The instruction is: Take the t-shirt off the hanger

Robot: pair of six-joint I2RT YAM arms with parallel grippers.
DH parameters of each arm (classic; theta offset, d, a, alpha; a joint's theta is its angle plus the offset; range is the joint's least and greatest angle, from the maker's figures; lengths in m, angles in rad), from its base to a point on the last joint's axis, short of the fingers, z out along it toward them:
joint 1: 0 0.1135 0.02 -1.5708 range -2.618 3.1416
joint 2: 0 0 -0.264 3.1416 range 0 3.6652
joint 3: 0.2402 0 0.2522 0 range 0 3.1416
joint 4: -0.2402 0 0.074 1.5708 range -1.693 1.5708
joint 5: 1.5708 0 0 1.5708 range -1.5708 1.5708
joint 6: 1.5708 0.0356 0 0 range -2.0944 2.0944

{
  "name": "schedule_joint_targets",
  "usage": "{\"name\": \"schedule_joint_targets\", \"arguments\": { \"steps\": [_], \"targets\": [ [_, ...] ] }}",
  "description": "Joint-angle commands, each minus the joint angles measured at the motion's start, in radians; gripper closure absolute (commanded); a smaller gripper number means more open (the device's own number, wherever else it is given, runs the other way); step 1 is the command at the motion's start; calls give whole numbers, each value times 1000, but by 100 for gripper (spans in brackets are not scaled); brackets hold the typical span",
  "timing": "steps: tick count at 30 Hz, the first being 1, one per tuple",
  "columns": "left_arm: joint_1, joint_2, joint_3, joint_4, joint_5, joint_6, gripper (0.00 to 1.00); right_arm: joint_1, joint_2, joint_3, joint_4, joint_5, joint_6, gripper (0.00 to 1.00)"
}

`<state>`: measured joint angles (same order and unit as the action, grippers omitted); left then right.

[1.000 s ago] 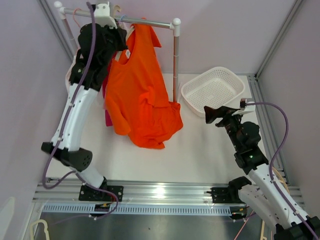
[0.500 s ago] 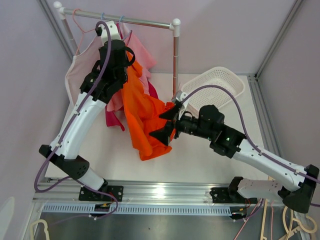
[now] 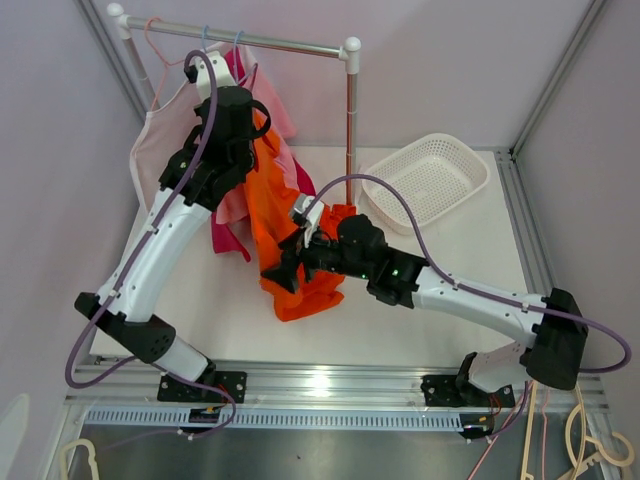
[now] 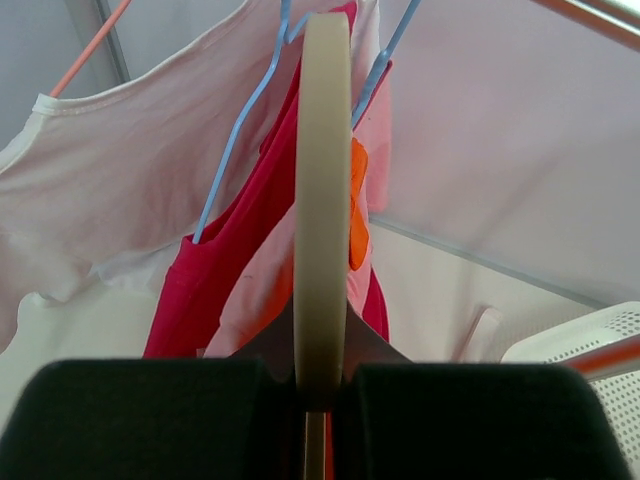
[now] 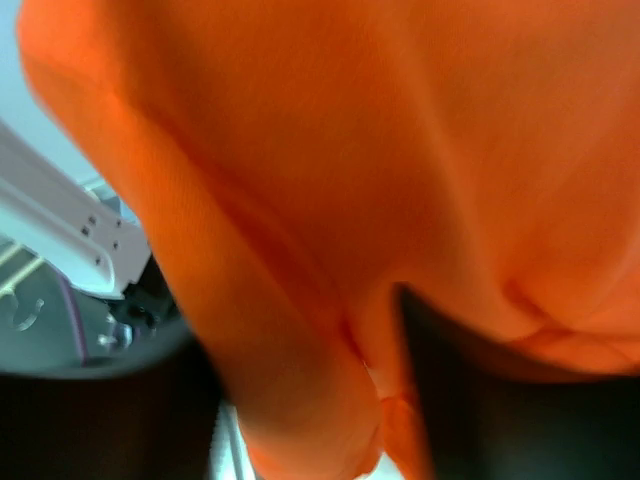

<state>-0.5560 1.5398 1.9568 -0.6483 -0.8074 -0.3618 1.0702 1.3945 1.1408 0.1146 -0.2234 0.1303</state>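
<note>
Next, I move the hanger [image 4: 322, 200] back from the rail with my left gripper while my right gripper holds the t-shirt, because the orange t-shirt's top [image 3: 263, 128] is against the pale pink shirt.
The orange t-shirt [image 3: 272, 205] hangs bunched from a cream hanger [image 4: 322, 190], just in front of the rail. My left gripper [image 4: 322, 368] is shut on the hanger's neck, just below the hook; in the top view it [image 3: 240, 135] sits at the shirt's top, and the hanger itself is hidden there. My right gripper [image 3: 284, 268] reaches in from the right at the shirt's lower part. Its fingers stand apart, with orange cloth [image 5: 340, 160] filling the gap between the dark fingers [image 5: 480, 410]. I cannot see the cloth being pinched.
A white rack rail [image 3: 270, 42] crosses the back, with a post [image 3: 351, 120] at its right end. A pale pink shirt [image 3: 158, 140] and a red garment [image 3: 220, 236] hang on blue hangers [image 4: 236, 150] behind. A white basket [image 3: 430, 178] stands at the right.
The left arm has drawn the hanger and orange shirt down off the rail and forward. The right arm has swung from beside the basket across to the shirt's lower part.
</note>
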Motion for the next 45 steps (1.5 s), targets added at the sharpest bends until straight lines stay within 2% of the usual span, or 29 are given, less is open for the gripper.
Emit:
{"name": "schedule_joint_targets", "arguments": {
  "steps": [1,2,3,6,8,10,14,17,19,23,24,25,27,28,29,32,35,40,45],
  "targets": [
    [-7,-59,-39,50,-12,-29,99,19,24,80,125,64,-24,46],
    [-7,-64,-44,61,-7,-25,99,22,31,89,114,71,-15,76],
    [-7,-64,-51,70,-3,-19,99,25,26,96,99,71,-9,100],
    [-7,-53,-49,105,-7,7,99,83,-24,71,45,88,-9,100],
    [-7,-40,-36,133,-6,32,99,178,-61,-13,36,146,11,100],
    [-5,2,35,124,11,50,99,259,-107,-96,51,202,49,100],
    [-5,115,234,53,1,81,99,521,-117,-361,202,364,190,100],
    [-7,161,315,24,10,95,99,589,-45,-401,227,456,285,100],
    [-8,148,339,-43,31,51,99,590,-16,-388,198,504,307,100],
    [-25,19,279,-203,167,-70,99,455,-47,-310,91,561,252,100],
    [-34,-24,169,-220,228,-98,99,366,-54,-290,73,555,243,100],
    [-63,-123,125,-247,247,-111,99,322,-58,-241,48,565,239,100],
    [-100,-237,30,-258,255,-140,99,243,-52,-196,-16,579,235,100],
    [-137,-300,-133,-254,255,-149,99,173,-43,-152,-38,617,235,100],
    [-150,-414,-183,-260,251,-163,99,137,-31,-129,-77,625,229,100],
    [-173,-568,-405,-290,270,-203,99,-4,69,-3,-186,639,223,100],
    [-179,-714,-499,-344,269,-235,99,-113,217,156,-259,634,204,100],
    [-180,-886,-547,-369,212,-201,99,-171,498,384,-429,642,186,100],
    [-180,-909,-509,-263,206,-79,99,-188,670,508,-547,582,244,100]
  ]
}}
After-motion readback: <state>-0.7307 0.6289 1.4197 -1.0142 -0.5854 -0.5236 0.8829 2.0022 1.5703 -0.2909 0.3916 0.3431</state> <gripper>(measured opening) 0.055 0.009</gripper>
